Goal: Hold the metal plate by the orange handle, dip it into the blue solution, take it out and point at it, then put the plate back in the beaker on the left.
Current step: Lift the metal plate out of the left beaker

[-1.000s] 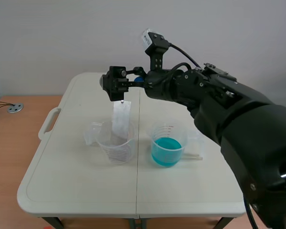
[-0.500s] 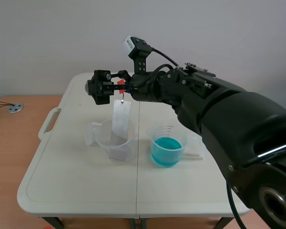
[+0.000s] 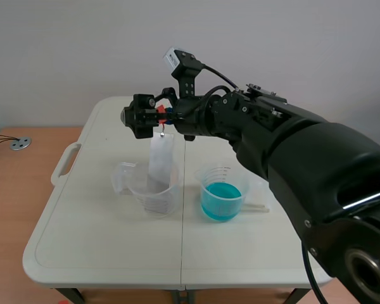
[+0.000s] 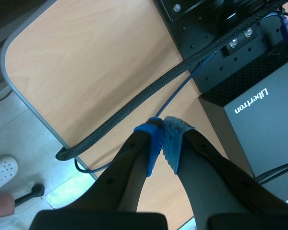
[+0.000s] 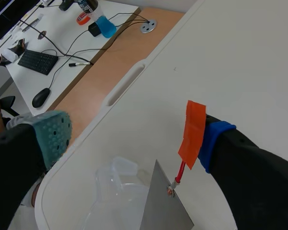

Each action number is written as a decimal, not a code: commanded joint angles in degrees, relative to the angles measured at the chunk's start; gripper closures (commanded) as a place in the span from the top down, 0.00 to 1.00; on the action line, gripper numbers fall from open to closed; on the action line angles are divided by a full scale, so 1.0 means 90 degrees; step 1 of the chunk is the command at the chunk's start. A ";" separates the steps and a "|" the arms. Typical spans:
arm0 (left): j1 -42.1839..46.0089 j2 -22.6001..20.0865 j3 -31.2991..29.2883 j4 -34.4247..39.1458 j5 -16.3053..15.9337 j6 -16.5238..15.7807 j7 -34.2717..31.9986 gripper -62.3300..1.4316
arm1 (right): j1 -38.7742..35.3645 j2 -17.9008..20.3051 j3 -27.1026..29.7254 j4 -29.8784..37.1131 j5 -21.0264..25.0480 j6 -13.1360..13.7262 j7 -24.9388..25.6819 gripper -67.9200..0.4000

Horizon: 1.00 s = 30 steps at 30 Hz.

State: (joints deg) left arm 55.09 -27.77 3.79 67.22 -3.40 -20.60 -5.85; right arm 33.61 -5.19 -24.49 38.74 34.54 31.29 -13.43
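The red stem (image 5: 181, 172) is attached to the metal plate (image 3: 160, 159) at its top, so I expect the plate to hang lengthwise under my gripper when I raise the orange handle.
A thin metal plate (image 3: 159, 158) stands upright in the clear left beaker (image 3: 153, 190), leaning on its rim. Its orange handle (image 3: 159, 113) sticks up on a short red stem. My right gripper (image 3: 153, 117) hovers above that beaker, open, fingers wide apart. In the right wrist view the orange handle (image 5: 192, 134) rests against the blue pad of one finger (image 5: 216, 143), and the other finger is far off; plate (image 5: 163, 206) and beaker (image 5: 115, 196) lie below the gripper (image 5: 132, 139). The beaker of blue solution (image 3: 221, 193) stands to the right. My left gripper (image 4: 162, 143) is shut, off the table.
A thin white stick (image 3: 256, 208) lies beside the blue beaker. The white table has a moulded handle (image 3: 64, 163) at its left edge. Under the left gripper are a wooden desk (image 4: 86, 62), a braided cable (image 4: 149, 96) and a black box (image 4: 259, 115).
The right gripper shifted slightly left, staying over the left beaker. The orange handle now shows beside its fingers. The plate stays standing in the beaker.
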 commanded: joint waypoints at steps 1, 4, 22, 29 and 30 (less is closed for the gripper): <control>0.0102 0.0034 0.0012 0.0068 0.0005 -0.0015 -0.0039 0.05 | 0.0160 0.0010 0.0005 0.0151 0.0073 0.0032 0.0075 0.60; 0.0102 0.0034 0.0012 0.0068 0.0005 -0.0015 -0.0039 0.05 | 0.0160 0.0010 0.0005 0.0151 0.0073 0.0032 0.0078 0.52; 0.0102 0.0034 0.0012 0.0068 0.0005 -0.0015 -0.0036 0.05 | 0.0126 0.0010 0.0005 0.0153 0.0073 0.0699 0.0352 0.02; 0.0102 0.0034 0.0012 0.0068 0.0005 -0.0015 -0.0036 0.05 | 0.0068 0.0010 0.0002 0.0158 0.0070 0.1270 0.0682 0.02; 0.0102 0.0034 0.0012 0.0068 0.0005 -0.0015 -0.0039 0.05 | 0.0056 0.0010 0.0002 0.0160 0.0070 0.1270 0.0695 0.02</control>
State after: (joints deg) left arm 55.09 -27.77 3.79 67.22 -3.40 -20.60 -5.85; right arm 32.97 -4.93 -24.49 38.74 34.48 42.19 -8.14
